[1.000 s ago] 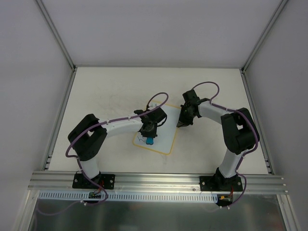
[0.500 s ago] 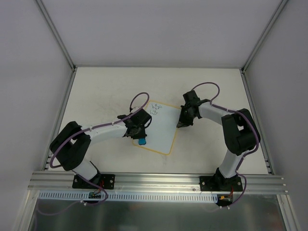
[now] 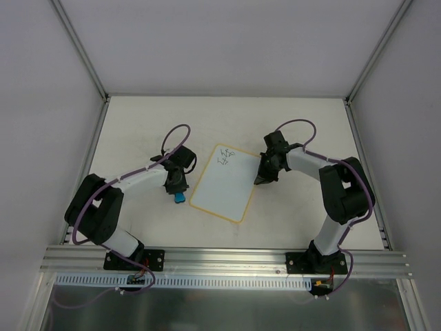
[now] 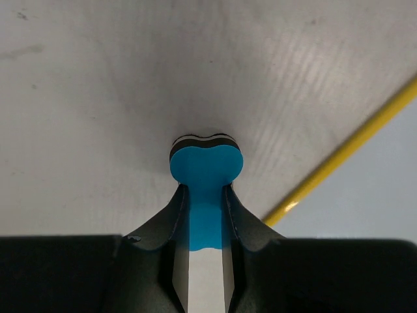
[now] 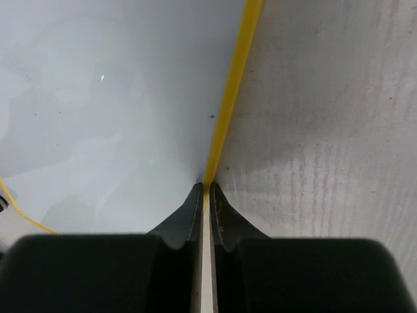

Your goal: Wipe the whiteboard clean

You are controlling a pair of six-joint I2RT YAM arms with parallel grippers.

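Observation:
My right gripper is to straighten and hold the whiteboard [image 3: 224, 187] by its border [image 3: 250, 197], as it slants to the table's near edge, before my left gripper wipes the scribbles.
The whiteboard [image 3: 222, 185] lies flat and tilted in the middle of the table, with a yellow border and dark scribbles [image 3: 225, 157] near its far corner. My left gripper [image 3: 178, 192] is shut on the blue eraser [image 3: 179, 198] and stands on the bare table just left of the board. In the left wrist view the eraser [image 4: 206, 163] sits between the jaws of the left gripper [image 4: 205, 189], with the board's border [image 4: 345, 153] to the right. My right gripper [image 3: 262, 179] is shut, its tips resting on the board's right border [image 5: 229, 98].
The off-white tabletop [image 3: 145, 131] is ringed by an aluminium frame, with a rail [image 3: 227, 258] at the near edge. Grey walls stand on three sides. Purple cables loop above both arms.
My left arm has swung left with the eraser, from the board's lower-left part onto the bare table. The scribbles have come into view. The right arm has not moved.

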